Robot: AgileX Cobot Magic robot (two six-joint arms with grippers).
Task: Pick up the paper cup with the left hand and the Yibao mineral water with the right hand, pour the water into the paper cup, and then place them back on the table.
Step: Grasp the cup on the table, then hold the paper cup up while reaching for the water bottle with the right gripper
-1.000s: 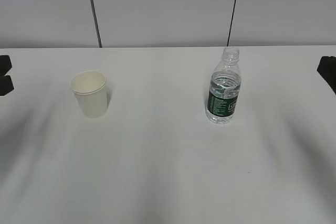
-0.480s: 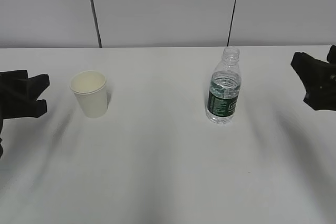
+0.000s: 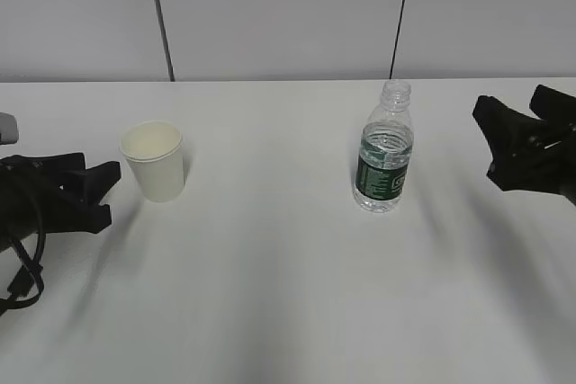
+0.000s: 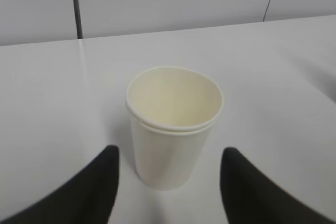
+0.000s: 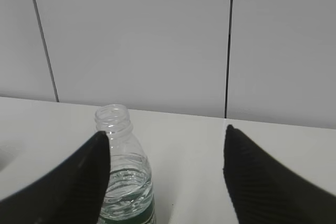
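Observation:
I expect the paper cup (image 3: 157,168) to stay round and open when I lift it for the pour, because a thick rolled rim (image 4: 176,128) goes around its opening.
The cream-white paper cup (image 3: 155,160) stands upright on the white table (image 3: 270,267) at the left; the left wrist view shows it (image 4: 170,129) empty. My left gripper (image 3: 103,193) is open, low and just left of the cup, its fingers (image 4: 100,182) apart on either side of the cup but short of it. The uncapped Yibao mineral water bottle (image 3: 384,152) with a green label stands right of centre, partly full of clear water (image 5: 126,195). My right gripper (image 3: 490,139) is open, well to the bottle's right; the bottle (image 5: 122,169) sits by its left finger (image 5: 79,182).
A grey panelled wall (image 3: 279,15) with dark vertical seams runs behind the table's far edge. The table holds only the cup and the bottle between the two arms.
Both grippers have moved inward from the view's edges: the left one toward the cup, the right one toward the bottle. Cup and bottle have not moved.

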